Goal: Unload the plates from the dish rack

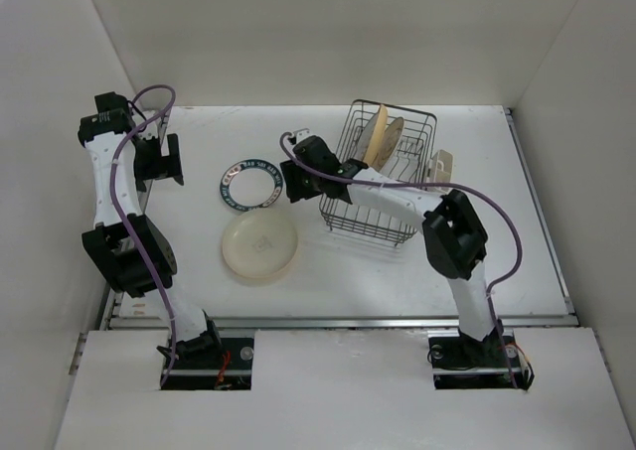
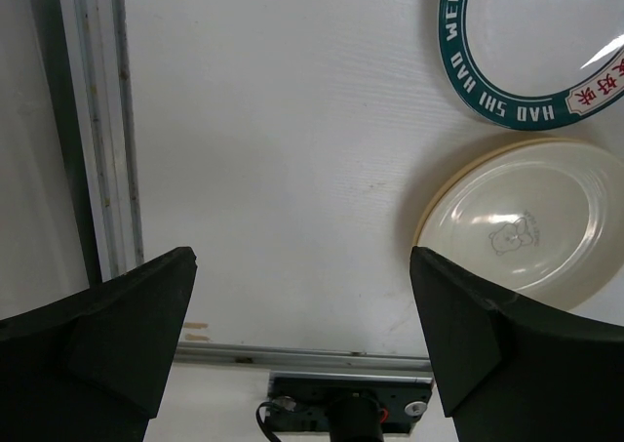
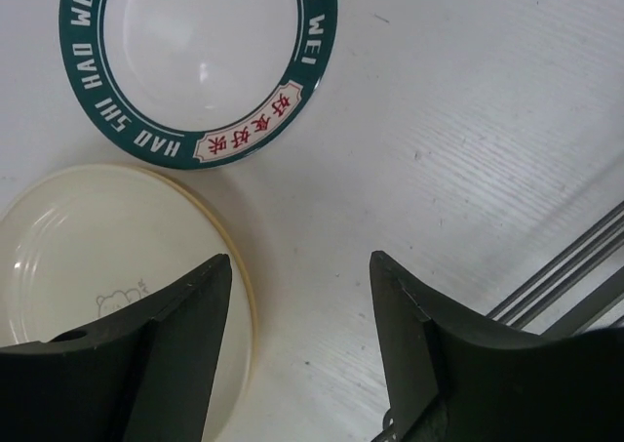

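The rack [image 1: 347, 136] is crooked beside the fingers of the robot's right gripper, so the robot should go on pushing the rack's side until the rack is straight, and then close on the outer plate [image 1: 393, 142].
The dark wire dish rack [image 1: 383, 187] stands at the back right of the table, with three plates [image 1: 383, 137] leaning upright in it. A white plate with a dark green lettered rim [image 1: 251, 185] [image 3: 200, 61] [image 2: 526, 91] lies flat left of the rack. A pale yellow plate [image 1: 260, 246] [image 3: 97, 266] [image 2: 526, 227] lies just in front of it. My right gripper [image 1: 291, 180] [image 3: 300, 261] hovers open between the rack and these two plates, holding nothing. Far to the left, my left gripper [image 1: 164, 162] [image 2: 302, 257] stands wide open and empty.
A small beige holder [image 1: 440, 165] is clipped to the rack's right side. White walls close in the table on the left, back and right. A metal rail [image 2: 97, 140] runs along the table's left and near edges. Rack wires [image 3: 575, 276] show beside my right fingers.
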You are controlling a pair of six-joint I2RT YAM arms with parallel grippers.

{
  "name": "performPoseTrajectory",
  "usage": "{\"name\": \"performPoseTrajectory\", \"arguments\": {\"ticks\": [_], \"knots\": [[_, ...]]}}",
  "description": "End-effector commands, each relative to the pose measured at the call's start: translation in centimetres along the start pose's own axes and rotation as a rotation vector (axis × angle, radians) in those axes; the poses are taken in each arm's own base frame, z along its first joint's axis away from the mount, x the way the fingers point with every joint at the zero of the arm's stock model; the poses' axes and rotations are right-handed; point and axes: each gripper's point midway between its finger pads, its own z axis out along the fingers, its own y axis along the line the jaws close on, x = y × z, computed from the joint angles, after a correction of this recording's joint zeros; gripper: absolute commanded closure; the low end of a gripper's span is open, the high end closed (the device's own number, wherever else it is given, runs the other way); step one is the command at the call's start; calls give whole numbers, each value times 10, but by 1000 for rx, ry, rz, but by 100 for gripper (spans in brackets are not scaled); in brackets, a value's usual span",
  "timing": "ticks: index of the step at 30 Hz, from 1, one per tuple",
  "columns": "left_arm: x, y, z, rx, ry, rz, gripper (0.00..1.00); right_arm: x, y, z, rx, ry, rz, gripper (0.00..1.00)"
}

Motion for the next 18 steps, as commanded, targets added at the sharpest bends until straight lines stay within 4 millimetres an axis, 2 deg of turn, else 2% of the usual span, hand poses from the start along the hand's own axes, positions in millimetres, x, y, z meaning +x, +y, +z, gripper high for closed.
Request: {"name": "performPoseTrajectory", "arguments": {"ticks": [1,2,3,5,6,7,8,12,13,15,18], "knots": [[2,-2,-16,1,-35,10,11,34,-29,-8,128,80,94,36],[2,-2,-16,1,-35,10,11,36,-33,-11,148,78,108,36],[0,-1,-12,1,-35,10,11,46,-51,-15,217,95,121,36],[3,-1,-10,3,-24,9,11,43,-63,-26,259,77,149,37],[3,-1,-10,3,-24,9,11,52,-72,-32,305,84,153,37],[3,-1,-10,3,-24,9,11,46,-74,-41,312,64,155,37],[3,-2,-7,14,-17,8,11,52,-86,-45,354,71,165,37],[3,-2,-7,14,-17,8,11,59,-91,-58,370,80,160,37],[3,-2,-7,14,-17,8,11,67,-92,-59,366,97,158,37],[3,-2,-7,14,-17,8,11,63,-91,-62,362,87,161,37],[0,-2,-9,12,-26,9,11,64,-102,-71,401,91,151,37]]}}
